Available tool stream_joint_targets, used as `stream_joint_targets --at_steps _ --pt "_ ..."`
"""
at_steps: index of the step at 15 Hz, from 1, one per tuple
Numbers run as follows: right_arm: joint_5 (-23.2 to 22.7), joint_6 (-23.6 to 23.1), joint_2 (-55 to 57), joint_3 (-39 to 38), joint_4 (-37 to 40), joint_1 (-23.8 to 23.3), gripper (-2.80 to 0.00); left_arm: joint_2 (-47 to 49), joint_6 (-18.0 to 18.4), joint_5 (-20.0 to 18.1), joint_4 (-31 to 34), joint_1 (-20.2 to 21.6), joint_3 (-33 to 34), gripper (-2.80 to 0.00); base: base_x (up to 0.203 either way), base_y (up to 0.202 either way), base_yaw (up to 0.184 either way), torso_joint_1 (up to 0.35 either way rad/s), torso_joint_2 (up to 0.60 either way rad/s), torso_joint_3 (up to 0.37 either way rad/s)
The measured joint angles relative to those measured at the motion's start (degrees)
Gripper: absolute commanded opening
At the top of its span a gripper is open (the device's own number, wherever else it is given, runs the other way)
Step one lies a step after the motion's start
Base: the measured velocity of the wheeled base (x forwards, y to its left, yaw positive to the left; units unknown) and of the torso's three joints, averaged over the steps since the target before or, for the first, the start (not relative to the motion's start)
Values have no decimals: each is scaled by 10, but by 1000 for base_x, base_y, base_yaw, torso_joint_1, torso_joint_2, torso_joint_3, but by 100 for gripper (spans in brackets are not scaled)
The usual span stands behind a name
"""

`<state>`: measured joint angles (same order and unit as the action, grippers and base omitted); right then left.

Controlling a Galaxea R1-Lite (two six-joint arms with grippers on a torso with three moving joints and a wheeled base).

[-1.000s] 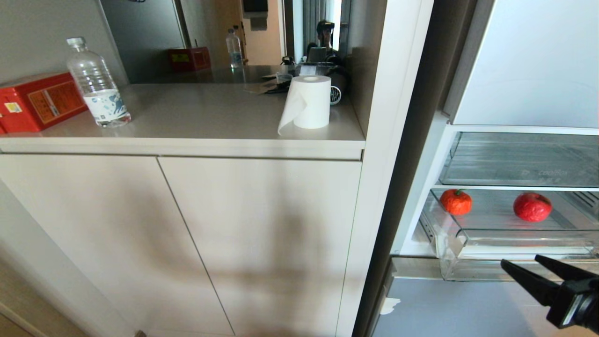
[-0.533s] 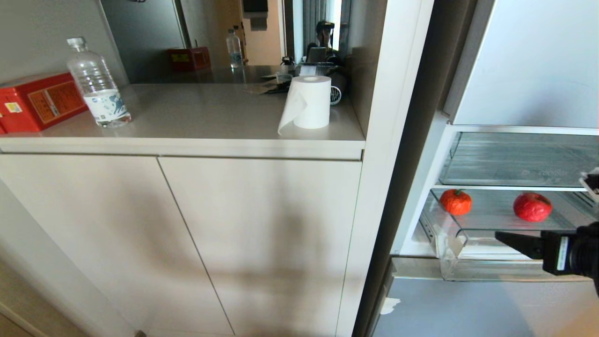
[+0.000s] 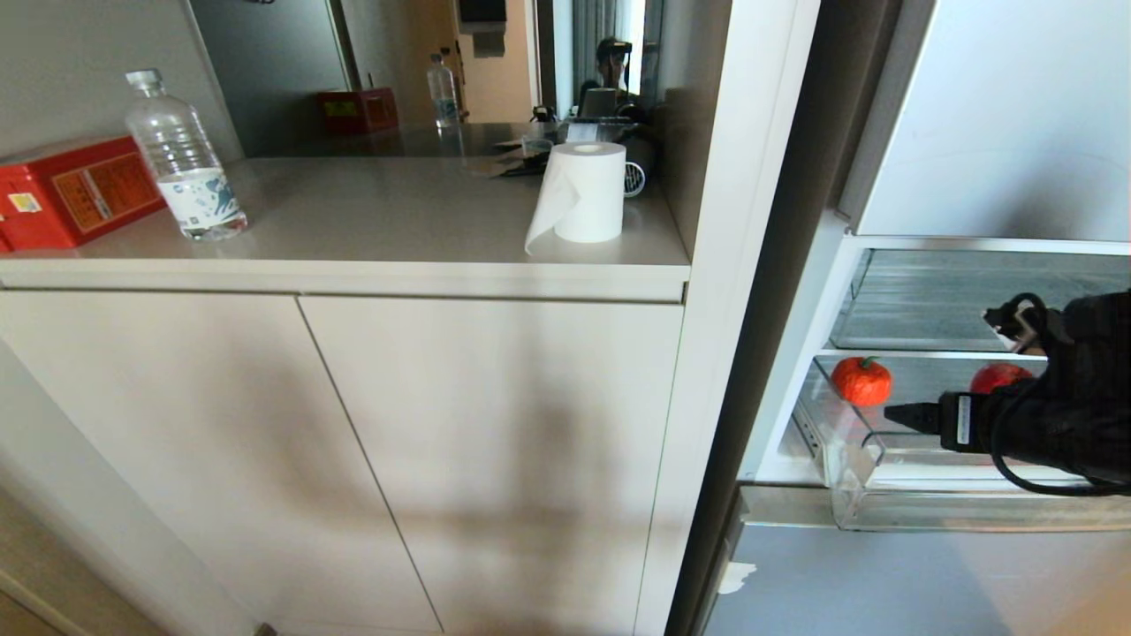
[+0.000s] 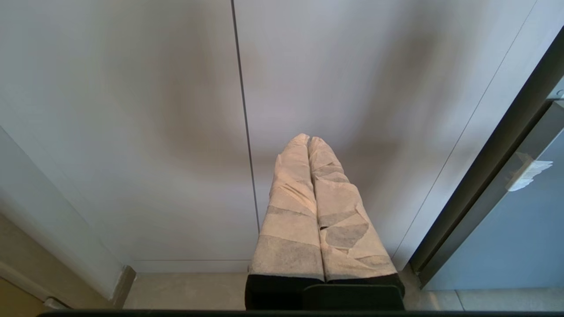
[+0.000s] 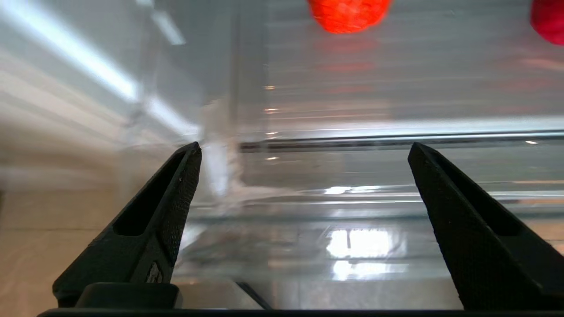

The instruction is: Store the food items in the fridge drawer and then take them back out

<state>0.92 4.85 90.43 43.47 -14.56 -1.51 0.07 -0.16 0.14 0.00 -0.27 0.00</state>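
I should pull the drawer's front edge (image 3: pixel 933 509) further out with my right gripper, because the drawer is only partly open and both fruits (image 3: pixel 861 382) are close under the clear shelf bin.
Two food items lie in the pulled-out clear fridge drawer (image 3: pixel 848 459): an orange-red pumpkin-like fruit (image 3: pixel 861 381) at its left end, and a red fruit (image 3: pixel 997 377) half hidden behind my right arm. My right gripper (image 3: pixel 894 413) hovers level at the drawer's front, open and empty. In the right wrist view its gripper (image 5: pixel 304 146) faces the drawer's thick front lip (image 5: pixel 352 198), with the orange fruit (image 5: pixel 348 13) and the red fruit (image 5: pixel 548 22) beyond it. My left gripper (image 4: pixel 308 140), fingers wrapped in pale tape, hangs shut and empty low before the cabinet doors.
A paper roll (image 3: pixel 579 194), a water bottle (image 3: pixel 181 159) and a red box (image 3: pixel 71 190) stand on the counter above pale cabinet doors (image 3: pixel 353 459). A clear shelf bin (image 3: pixel 928 309) sits above the drawer, a blue-grey panel (image 3: pixel 884 583) below.
My right gripper has risen from below the drawer to its front lip and moved left, now covering part of the red fruit. Its jaws have spread wider. The fruits have not moved.
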Motion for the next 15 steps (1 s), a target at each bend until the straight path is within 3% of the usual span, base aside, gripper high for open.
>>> stream_joint_targets --at_steps 4,10,15 --pt "48 -2 18 13 57 -6 0 0 0 0 0 0 0 -280 0 0 0 0 0 0" --pt "49 -6 -96 11 251 -23 0 0 0 0 0 0 0 -280 0 0 0 0 0 0" --pt "49 -15 -152 -39 255 -25 0 0 0 0 0 0 0 -280 0 0 0 0 0 0"
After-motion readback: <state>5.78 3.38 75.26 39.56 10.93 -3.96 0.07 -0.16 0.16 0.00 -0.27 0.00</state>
